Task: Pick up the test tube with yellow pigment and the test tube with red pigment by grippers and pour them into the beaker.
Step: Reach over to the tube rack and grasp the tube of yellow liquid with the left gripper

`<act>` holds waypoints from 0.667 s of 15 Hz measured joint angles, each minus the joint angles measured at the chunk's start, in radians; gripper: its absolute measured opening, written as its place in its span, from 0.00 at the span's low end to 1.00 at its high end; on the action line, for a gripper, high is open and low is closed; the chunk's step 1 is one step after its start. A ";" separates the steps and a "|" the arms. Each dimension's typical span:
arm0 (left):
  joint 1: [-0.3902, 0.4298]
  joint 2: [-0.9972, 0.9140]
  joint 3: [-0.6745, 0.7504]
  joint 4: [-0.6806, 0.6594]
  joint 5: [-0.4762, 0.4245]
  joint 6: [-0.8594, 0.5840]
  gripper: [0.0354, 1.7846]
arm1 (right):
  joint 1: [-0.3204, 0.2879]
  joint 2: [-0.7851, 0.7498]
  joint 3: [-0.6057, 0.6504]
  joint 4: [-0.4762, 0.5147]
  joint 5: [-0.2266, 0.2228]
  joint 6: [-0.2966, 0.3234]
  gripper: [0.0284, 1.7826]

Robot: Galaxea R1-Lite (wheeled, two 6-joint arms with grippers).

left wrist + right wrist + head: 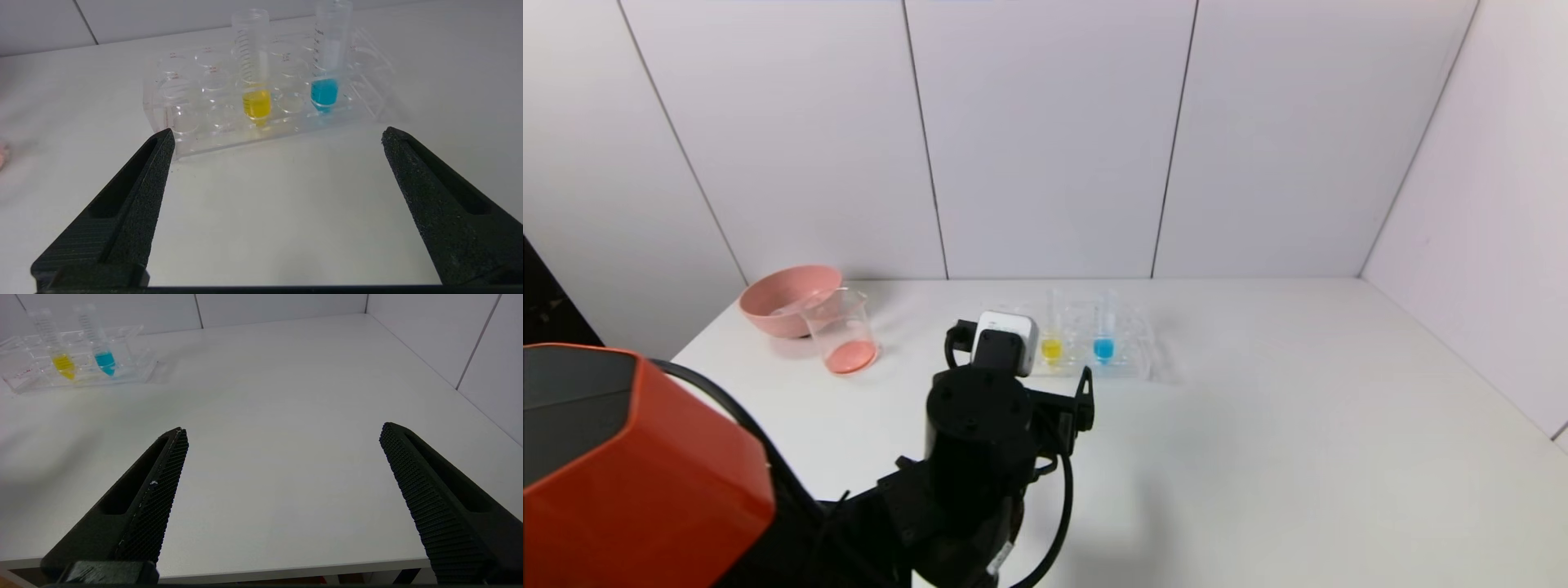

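My left gripper should keep moving forward, as the yellow tube (1053, 338) stands upright in front of its open fingers and clear of the blue tube, until the yellow tube has a finger on each side of its top (1054, 298).
The test tube with yellow pigment (1052, 336) stands upright in a clear rack (1131, 363) at mid-table; it also shows in the left wrist view (254, 73) and the right wrist view (57, 351). My left gripper (276, 134) is open and empty, just short of the rack and facing the yellow tube. The beaker (843, 331) stands to the rack's left with red-orange liquid in its bottom. No test tube with red pigment is in view. My right gripper (282, 430) is open and empty over the table's front edge, far from the rack.
A tube with blue liquid (1104, 336) stands in the rack to the right of the yellow one. A pink bowl (783, 298) sits right behind the beaker. White walls close the table at the back and right.
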 joint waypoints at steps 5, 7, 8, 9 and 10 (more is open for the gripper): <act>0.032 0.170 -0.196 -0.017 0.070 0.061 0.99 | 0.000 0.000 0.000 0.000 0.000 0.000 0.96; 0.063 0.207 -0.254 -0.013 0.070 0.081 0.99 | 0.000 0.000 0.000 0.000 0.000 0.000 0.96; 0.079 0.223 -0.281 -0.010 0.068 0.093 0.99 | 0.000 0.000 0.000 0.000 0.000 0.000 0.96; 0.094 0.240 -0.309 -0.009 0.066 0.101 0.99 | 0.000 0.000 0.000 0.000 0.000 0.000 0.96; 0.110 0.256 -0.339 -0.008 0.061 0.109 0.99 | 0.000 0.000 0.000 0.000 0.000 0.000 0.96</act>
